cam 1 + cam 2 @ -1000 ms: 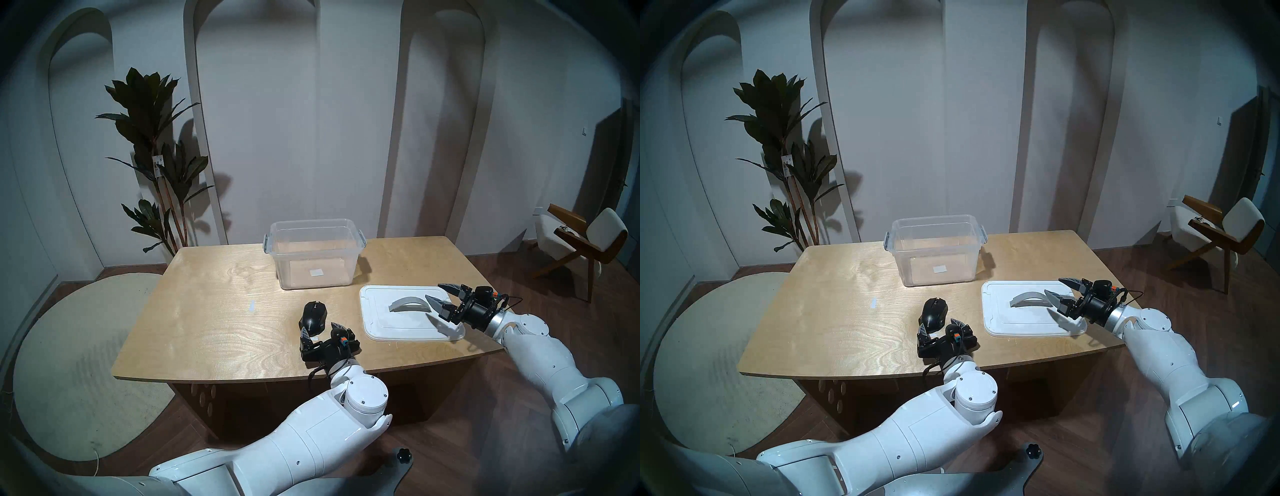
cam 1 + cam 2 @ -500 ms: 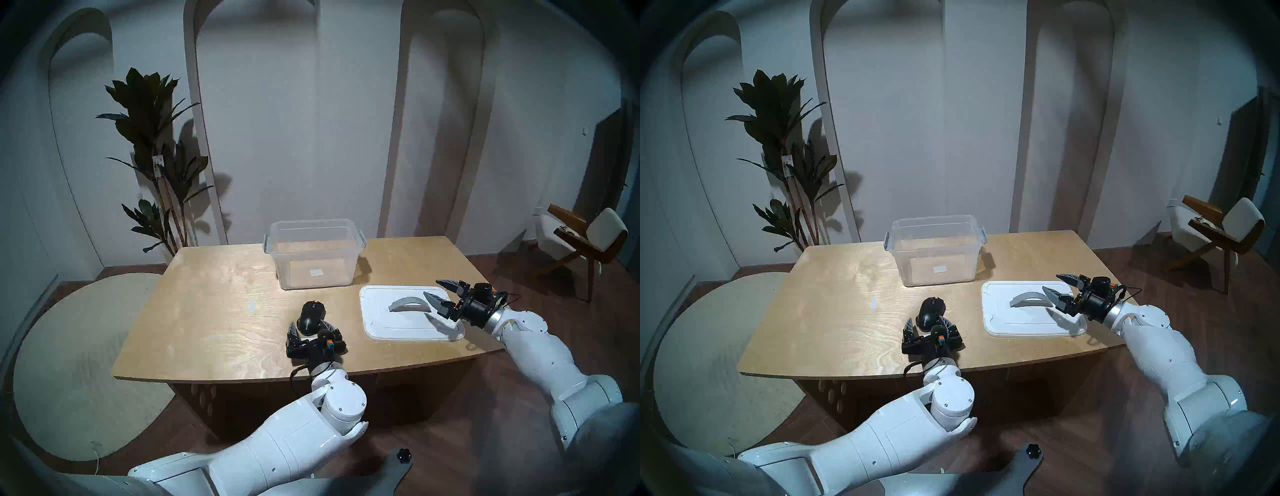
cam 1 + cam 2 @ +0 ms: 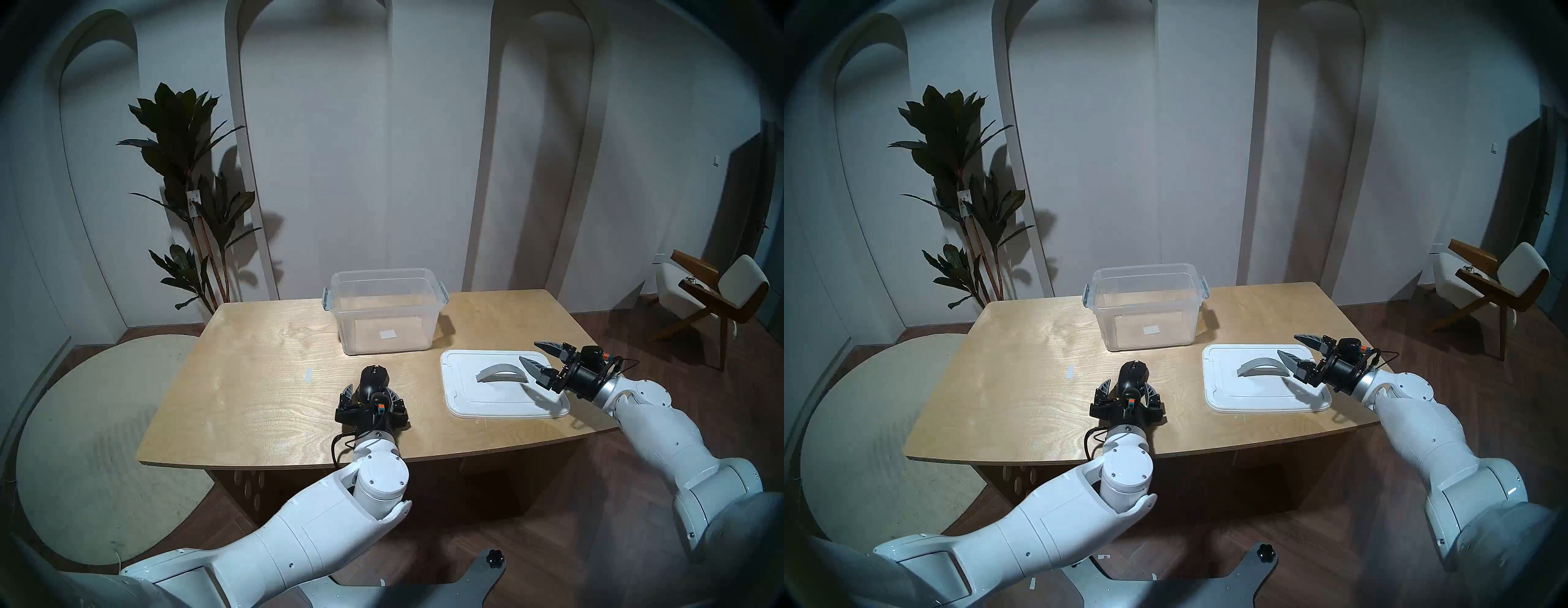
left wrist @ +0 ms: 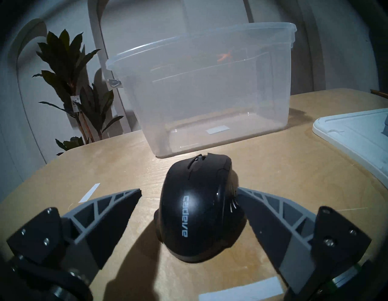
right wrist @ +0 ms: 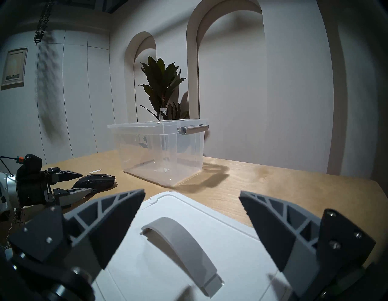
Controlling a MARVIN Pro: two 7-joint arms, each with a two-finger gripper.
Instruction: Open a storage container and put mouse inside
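The wood ahead of the scroll wheel point(image 4: 210, 150) is free of any cord. The black mouse point(image 4: 198, 210) will therefore come up by itself when I lift it.
The clear storage container point(image 3: 384, 312) stands open at the table's far middle, with grey side latches and a white sticker at its bottom, seen through the front; it also shows in the left wrist view point(image 4: 210, 94) and the right wrist view point(image 5: 159, 151). Its white lid point(image 3: 466, 395) lies flat on the table to the right, grey arched handle point(image 3: 500, 373) up. The black mouse point(image 3: 373, 380) sits on the table in front of the container. My left gripper point(image 4: 188, 191) is open and straddles the mouse point(image 4: 199, 210); the right finger touches its side, the left finger stands apart. My right gripper point(image 3: 531, 352) is open and empty, just above the lid's right end point(image 5: 189, 252).
A small strip of pale tape point(image 3: 308, 374) lies on the wooden table point(image 3: 254, 403) left of the mouse. A potted plant point(image 3: 191, 191) stands behind the table's far left corner. A chair point(image 3: 712, 297) stands at the right, off the table.
My left gripper has moved left and forward, from beside the mouse to around its rear. The mouse has shifted a little to the left. The right gripper has barely moved.
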